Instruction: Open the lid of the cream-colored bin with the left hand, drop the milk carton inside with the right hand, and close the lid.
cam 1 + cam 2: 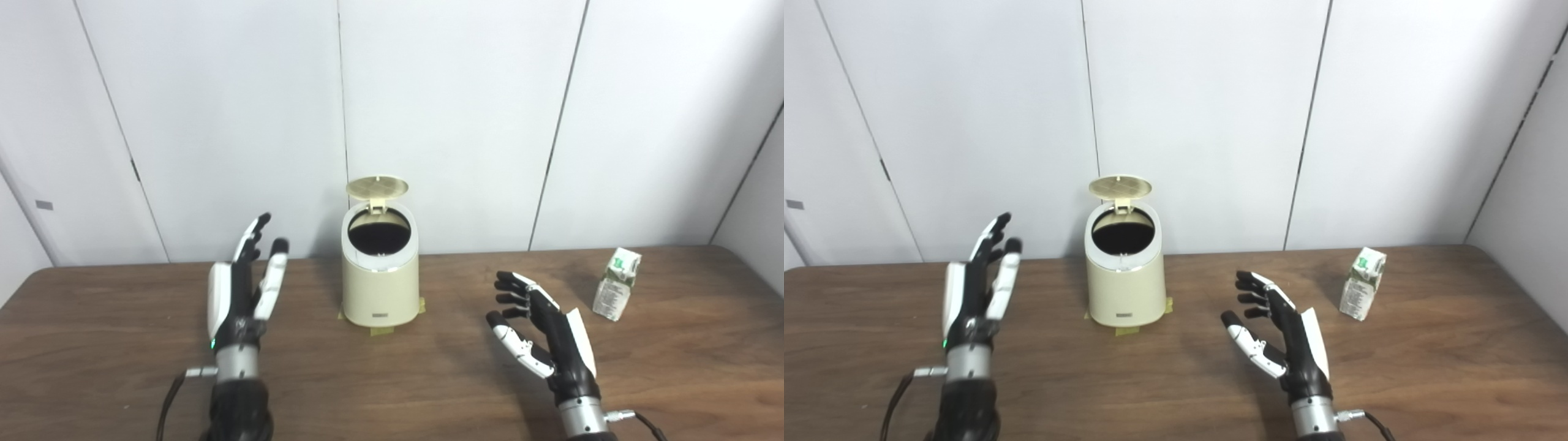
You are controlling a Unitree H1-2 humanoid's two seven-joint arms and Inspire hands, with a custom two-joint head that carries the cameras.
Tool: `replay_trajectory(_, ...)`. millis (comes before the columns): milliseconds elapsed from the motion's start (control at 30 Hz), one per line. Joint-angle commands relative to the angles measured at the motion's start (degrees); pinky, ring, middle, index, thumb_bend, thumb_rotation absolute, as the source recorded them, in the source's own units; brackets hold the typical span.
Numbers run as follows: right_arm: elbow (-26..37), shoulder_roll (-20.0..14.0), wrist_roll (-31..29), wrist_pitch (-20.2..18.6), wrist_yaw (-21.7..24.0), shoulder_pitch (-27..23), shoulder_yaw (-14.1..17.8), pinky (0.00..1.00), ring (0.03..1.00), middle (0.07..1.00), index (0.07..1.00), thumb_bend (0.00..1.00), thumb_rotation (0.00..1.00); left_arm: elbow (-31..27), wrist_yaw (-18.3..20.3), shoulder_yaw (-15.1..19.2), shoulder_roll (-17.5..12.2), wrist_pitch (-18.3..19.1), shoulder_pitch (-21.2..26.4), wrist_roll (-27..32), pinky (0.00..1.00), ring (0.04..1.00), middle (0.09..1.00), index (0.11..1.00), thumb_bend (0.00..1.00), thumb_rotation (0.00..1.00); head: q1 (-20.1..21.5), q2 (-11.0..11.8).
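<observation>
I expect the milk carton (617, 284) to sink whole below the bin's rim when I drop it, because it is slimmer than the bin's dark opening (379, 234).
The cream-colored bin (380, 288) stands at the back middle of the table, taped down at its base. Its round lid (377, 187) stands up open on its rear hinge, and the dark inside shows. The white and green milk carton (617, 283) stands upright at the back right. My left hand (245, 288) is open and empty, fingers pointing up, left of the bin and apart from it. My right hand (539, 334) is open and empty, palm facing left, between the bin and the carton, touching neither.
The brown wooden table (110, 343) runs across the whole view. White wall panels (459, 110) stand right behind the bin. Yellow tape tabs (383, 332) stick out at the bin's base. Cables trail from both wrists at the front edge.
</observation>
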State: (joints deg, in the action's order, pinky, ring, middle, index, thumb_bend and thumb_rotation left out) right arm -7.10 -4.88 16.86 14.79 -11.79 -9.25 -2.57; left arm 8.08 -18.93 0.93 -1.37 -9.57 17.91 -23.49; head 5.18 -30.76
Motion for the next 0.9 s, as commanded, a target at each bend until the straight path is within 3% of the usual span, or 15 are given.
replay_trajectory(0,-1.46,1.29,0.66,1.73,-0.64,1.33,-0.62,0.63,0.725,0.765,0.772,0.27,0.53,-3.12,-1.16,0.03,-0.18,-4.82,0.98,1.16,0.84,0.881,0.869,0.861,0.40,1.00,0.13,-0.05)
replay_trajectory(167,2.35,1.42,1.08,1.35,-1.68,1.46,0.48,0.65,0.737,0.761,0.765,0.23,0.46,-5.97,0.43,0.32,-1.14,-8.77,-3.55,4.89,0.79,0.837,0.839,0.832,0.38,1.00,0.73,-0.29)
replay_trajectory(267,6.16,0.95,-0.07,-0.36,-1.00,0.78,1.84,0.69,0.764,0.778,0.778,0.25,0.52,-7.37,4.15,-0.06,-2.68,-10.22,-6.00,9.26,0.81,0.852,0.861,0.846,0.33,1.00,0.64,-0.37)
replay_trajectory(400,4.48,-2.49,-2.01,4.49,-0.84,-1.92,4.36,0.70,0.770,0.780,0.778,0.41,0.50,-6.59,8.88,-0.37,-4.88,-14.97,-8.36,15.77,0.80,0.858,0.862,0.827,0.32,1.00,0.39,-0.13)
replay_trajectory(533,6.63,-5.56,-2.92,6.31,0.61,-4.46,5.58,0.67,0.774,0.797,0.793,0.58,0.44,-7.34,10.74,-0.02,-5.11,-14.71,-10.63,17.58,0.80,0.859,0.858,0.821,0.35,0.99,0.72,-0.05)
replay_trajectory(667,8.65,-8.20,-4.41,1.45,1.60,-7.07,7.95,0.68,0.770,0.789,0.769,0.77,0.42,-7.81,11.82,0.45,-5.08,-13.96,-12.81,18.35,0.80,0.858,0.863,0.834,0.36,0.99,0.72,-0.14)
replay_trajectory(833,8.86,-11.86,-4.31,-0.75,2.10,-10.53,11.03,0.69,0.775,0.788,0.778,0.79,0.40,-7.17,12.76,0.92,-5.17,-13.94,-14.23,17.74,0.79,0.859,0.865,0.839,0.36,1.00,1.09,0.05)
replay_trajectory(867,8.43,-12.68,-4.29,-1.17,2.24,-11.19,11.61,0.64,0.776,0.792,0.784,0.80,0.41,-7.23,12.85,0.97,-5.14,-13.61,-14.42,17.44,0.80,0.867,0.871,0.846,0.37,0.99,1.01,0.06)
